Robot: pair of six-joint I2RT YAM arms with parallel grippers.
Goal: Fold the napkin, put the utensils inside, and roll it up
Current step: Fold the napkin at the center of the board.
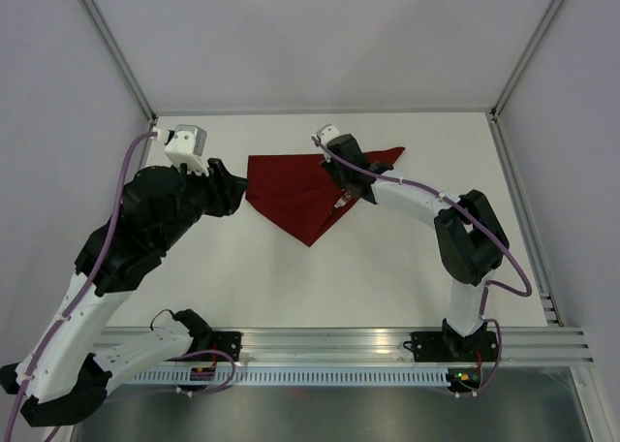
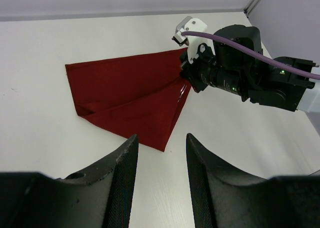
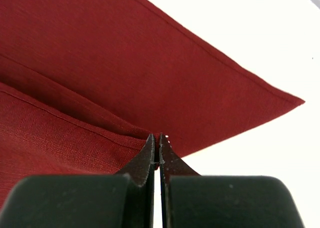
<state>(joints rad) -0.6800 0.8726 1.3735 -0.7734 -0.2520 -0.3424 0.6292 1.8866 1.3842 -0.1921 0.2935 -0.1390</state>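
The napkin flap's corner (image 3: 136,142) is in my right gripper beside the utensils' pale ends (image 2: 183,91), so I continue to lay the flap over them until they're covered, then release.
The dark red napkin (image 1: 295,192) lies on the white table as a rough triangle, partly folded over itself. It also shows in the left wrist view (image 2: 125,95) and fills the right wrist view (image 3: 100,63). My right gripper (image 1: 344,198) is shut on a fold of the napkin's right edge (image 3: 159,137); it also shows in the left wrist view (image 2: 182,90). My left gripper (image 1: 237,185) is open and empty, just left of the napkin's left corner, its jaws apart over bare table (image 2: 160,138). A small pale glint shows by the right fingertips; I cannot make out a fork.
White walls with metal frame posts (image 1: 126,64) close in the table at back and sides. An aluminium rail (image 1: 339,340) runs along the near edge by the arm bases. The right arm (image 2: 260,78) reaches across the napkin's right side.
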